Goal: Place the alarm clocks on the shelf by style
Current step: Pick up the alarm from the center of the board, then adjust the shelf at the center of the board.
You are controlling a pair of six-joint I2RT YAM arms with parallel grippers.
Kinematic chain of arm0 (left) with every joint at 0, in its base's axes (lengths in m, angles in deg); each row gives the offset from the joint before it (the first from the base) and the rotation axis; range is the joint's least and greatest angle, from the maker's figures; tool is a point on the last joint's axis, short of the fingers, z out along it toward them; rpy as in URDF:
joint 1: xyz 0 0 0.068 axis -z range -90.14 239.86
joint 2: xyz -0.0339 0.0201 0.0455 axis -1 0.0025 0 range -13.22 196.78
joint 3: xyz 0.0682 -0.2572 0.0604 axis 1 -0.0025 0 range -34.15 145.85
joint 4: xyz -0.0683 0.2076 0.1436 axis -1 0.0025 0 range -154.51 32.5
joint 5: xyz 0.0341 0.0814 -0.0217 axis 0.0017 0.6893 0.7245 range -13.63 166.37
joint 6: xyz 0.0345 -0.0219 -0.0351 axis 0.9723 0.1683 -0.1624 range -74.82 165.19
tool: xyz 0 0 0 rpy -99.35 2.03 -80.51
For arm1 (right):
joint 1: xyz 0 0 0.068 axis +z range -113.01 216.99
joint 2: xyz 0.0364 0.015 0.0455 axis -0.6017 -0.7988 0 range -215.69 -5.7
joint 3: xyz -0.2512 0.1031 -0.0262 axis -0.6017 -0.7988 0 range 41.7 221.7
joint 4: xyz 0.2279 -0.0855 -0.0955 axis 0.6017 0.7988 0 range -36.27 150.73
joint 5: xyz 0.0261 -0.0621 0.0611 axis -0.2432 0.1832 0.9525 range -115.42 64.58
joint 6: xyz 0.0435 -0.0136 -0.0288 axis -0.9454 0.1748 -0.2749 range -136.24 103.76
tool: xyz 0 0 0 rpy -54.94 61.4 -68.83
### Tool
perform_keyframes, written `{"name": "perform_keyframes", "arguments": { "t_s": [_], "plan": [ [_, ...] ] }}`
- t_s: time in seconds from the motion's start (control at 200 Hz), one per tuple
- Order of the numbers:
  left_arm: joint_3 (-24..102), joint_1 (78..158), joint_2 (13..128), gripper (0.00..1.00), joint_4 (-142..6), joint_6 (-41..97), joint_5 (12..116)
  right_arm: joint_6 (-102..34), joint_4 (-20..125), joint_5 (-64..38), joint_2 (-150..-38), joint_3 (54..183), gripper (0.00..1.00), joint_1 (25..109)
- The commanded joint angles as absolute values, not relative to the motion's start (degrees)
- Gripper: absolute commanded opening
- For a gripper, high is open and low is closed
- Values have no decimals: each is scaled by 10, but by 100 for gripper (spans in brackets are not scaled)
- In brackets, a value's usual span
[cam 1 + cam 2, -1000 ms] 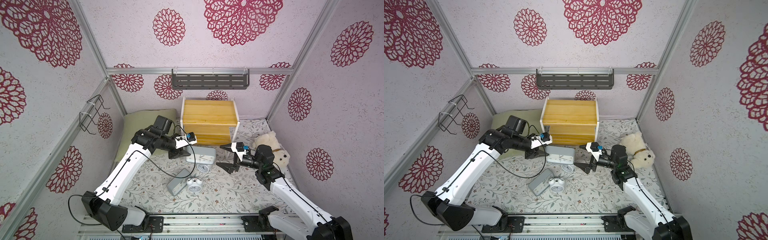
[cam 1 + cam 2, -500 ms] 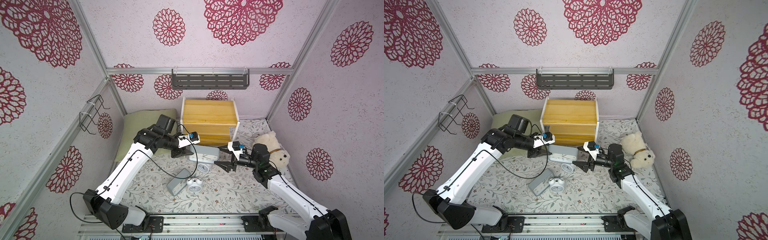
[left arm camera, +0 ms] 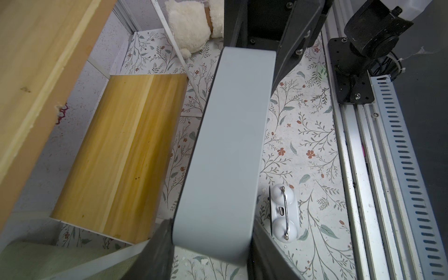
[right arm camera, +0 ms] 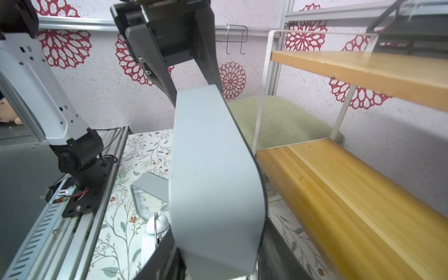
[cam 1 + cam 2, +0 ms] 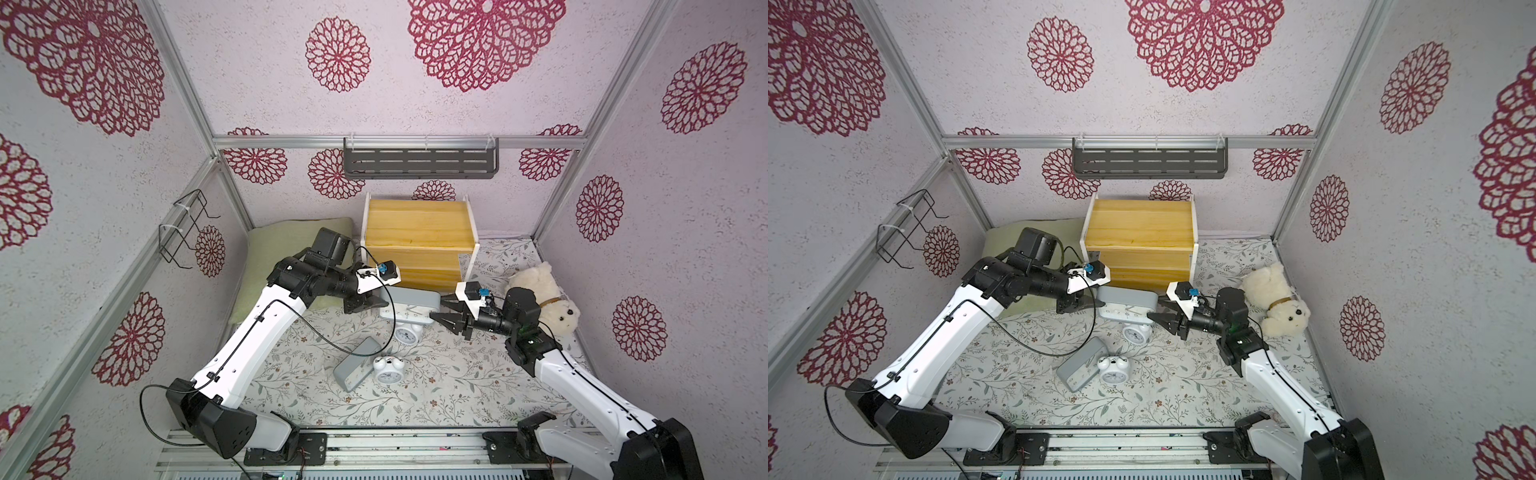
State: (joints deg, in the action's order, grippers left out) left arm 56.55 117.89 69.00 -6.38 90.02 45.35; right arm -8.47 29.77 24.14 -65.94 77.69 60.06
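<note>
Next, my left gripper opens and holds the shelf's post (image 5: 364, 244) steady while my right gripper puts the clock in end first, because my grippers are holding the rectangular clock (image 5: 410, 299) by both ends.
A light-grey rectangular alarm clock (image 5: 409, 305) (image 5: 1127, 302) hangs above the mat, just in front of the two-tier wooden shelf (image 5: 417, 224) (image 5: 1138, 224). My left gripper (image 5: 376, 303) (image 3: 211, 232) is shut on its left end. On the opposite end my right gripper (image 5: 439, 312) (image 4: 213, 254) is shut, both fingers against the clock's sides. Directly below stands a round twin-bell clock (image 5: 406, 334) (image 3: 283, 215). Nearer the front, a second rectangular clock (image 5: 353, 370) (image 4: 148, 191) lies beside another round clock (image 5: 386, 370) (image 5: 1112, 370). Both shelf boards (image 4: 351, 206) are bare.
A white teddy bear (image 5: 544, 299) sits behind my right arm. A green pillow (image 5: 286, 245) lies left of the shelf, under my left arm. A dark slotted rack (image 5: 419, 162) hangs on the back wall and a wire basket (image 5: 183, 232) on the left wall.
My right gripper moved left to the held clock and closed on its right end. The left arm carried the clock slightly right, toward the shelf front.
</note>
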Motion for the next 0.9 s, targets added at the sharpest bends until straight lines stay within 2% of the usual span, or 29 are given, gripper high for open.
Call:
{"name": "perform_keyframes", "arguments": {
  "t_s": [0.0, 0.035, 0.135, 0.17, 0.215, 0.44, 0.62, 0.896],
  "plan": [
    [565, 1185, 690, 34, -105, 891, 423, -96, 274, 214, -644, 783, 34, 603],
    [561, 1185, 688, 48, -113, 885, 427, -95, 274, 207, -640, 781, 33, 604],
    [540, 1186, 674, 81, -155, 856, 453, -93, 274, 180, -620, 770, 28, 603],
    [528, 1186, 665, 88, -180, 836, 465, -89, 278, 171, -612, 766, 28, 603],
    [516, 1185, 655, 92, -205, 817, 479, -89, 288, 155, -599, 762, 27, 604],
    [456, 1178, 607, 99, -313, 719, 569, -98, 369, 82, -525, 739, 26, 603],
    [416, 1173, 576, 99, -377, 607, 687, -125, 431, 40, -456, 714, 26, 603],
    [341, 1171, 528, 98, -446, 540, 801, -183, 540, -65, -366, 695, 26, 602]
  ]
}}
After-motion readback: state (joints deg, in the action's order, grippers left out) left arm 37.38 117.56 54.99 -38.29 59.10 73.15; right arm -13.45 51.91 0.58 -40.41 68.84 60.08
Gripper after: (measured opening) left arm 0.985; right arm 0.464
